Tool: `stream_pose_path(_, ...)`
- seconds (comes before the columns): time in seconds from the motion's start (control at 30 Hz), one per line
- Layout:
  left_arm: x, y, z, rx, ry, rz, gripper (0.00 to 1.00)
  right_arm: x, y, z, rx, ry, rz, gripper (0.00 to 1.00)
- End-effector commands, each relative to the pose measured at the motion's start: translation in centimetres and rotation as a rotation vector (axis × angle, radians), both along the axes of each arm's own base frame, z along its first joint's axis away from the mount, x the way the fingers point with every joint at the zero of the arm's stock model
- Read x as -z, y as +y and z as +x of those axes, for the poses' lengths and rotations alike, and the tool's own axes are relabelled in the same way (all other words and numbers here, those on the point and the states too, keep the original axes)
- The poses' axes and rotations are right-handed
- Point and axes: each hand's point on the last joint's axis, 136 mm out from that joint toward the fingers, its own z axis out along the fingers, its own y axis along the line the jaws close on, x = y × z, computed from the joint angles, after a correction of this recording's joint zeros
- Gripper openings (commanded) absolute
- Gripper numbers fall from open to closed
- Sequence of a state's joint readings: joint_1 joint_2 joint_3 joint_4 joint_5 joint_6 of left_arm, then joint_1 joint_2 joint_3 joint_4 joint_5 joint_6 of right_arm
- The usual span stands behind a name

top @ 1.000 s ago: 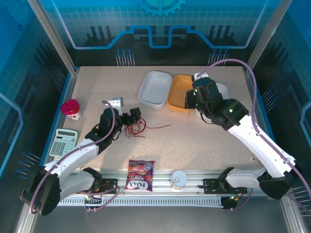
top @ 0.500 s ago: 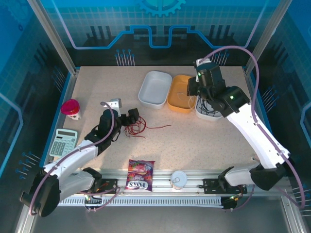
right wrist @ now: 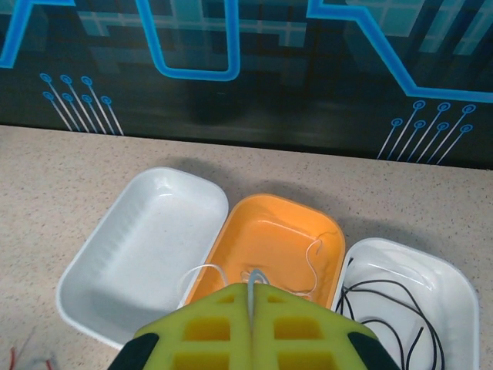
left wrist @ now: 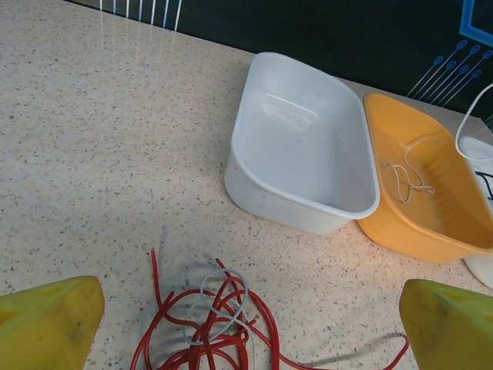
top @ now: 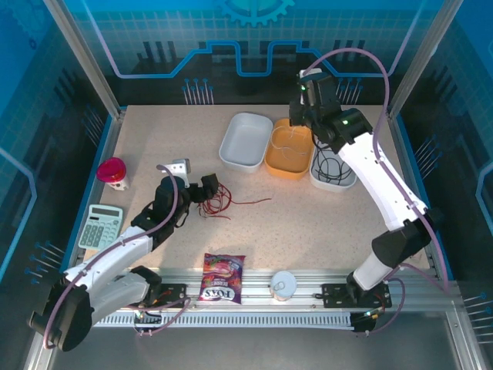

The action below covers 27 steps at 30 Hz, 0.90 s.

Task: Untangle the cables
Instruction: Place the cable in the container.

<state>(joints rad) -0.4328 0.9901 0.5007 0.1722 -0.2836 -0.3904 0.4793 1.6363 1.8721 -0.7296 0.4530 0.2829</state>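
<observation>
I should keep lowering my right gripper and let go of the rest there, as the whitish cable's lower part (top: 290, 147) is inside the orange tray (top: 286, 160) and clear of the red cables.
A tangle of red cables (left wrist: 202, 337) with one grey-white strand (left wrist: 229, 287) looped through it lies on the table, between the fingers of my open left gripper (left wrist: 246, 331). From above, the left gripper (top: 203, 189) sits just left of the red cables (top: 221, 202). My right gripper (right wrist: 253, 291) is shut on a whitish cable (right wrist: 311, 262) that trails down into the orange tray (right wrist: 269, 231). It hangs over the tray's far end (top: 297, 125). Black cables (right wrist: 389, 308) lie coiled in the right white tray (top: 344, 183).
An empty white tray (top: 246, 141) stands left of the orange tray (top: 277, 164). A pink-lidded cup (top: 112, 172) and a calculator (top: 100, 226) sit at the left edge. A snack bag (top: 222, 277) and a small white cup (top: 283, 285) lie by the front rail.
The right arm has lifted and swung toward the far edge above the orange tray, still pinching the whitish cable. The left gripper has stayed open beside the red tangle.
</observation>
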Motion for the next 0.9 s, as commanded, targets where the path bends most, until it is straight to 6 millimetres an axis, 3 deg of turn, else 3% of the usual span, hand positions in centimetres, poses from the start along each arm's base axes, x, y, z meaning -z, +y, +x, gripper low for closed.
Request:
stream_pose_path(0.0,0.4,0.7,-0.3,-0.016,0.005,0.023,0.99,-0.2,-0.7,1.8,0.032,-0.016,-0.008,0.00)
stream_pose_path(0.53,1.2,0.0,-0.9,0.018,0.048,-0.016,0.99,7.8,-1.4,6.1,0.086,0.144,-0.036,0.00)
stream_pose_path(0.87,1.0,0.0,-0.8,0.021,0.043,-0.009,0.99,8.5,-1.8,8.8,0.111,0.133,-0.032,0.00)
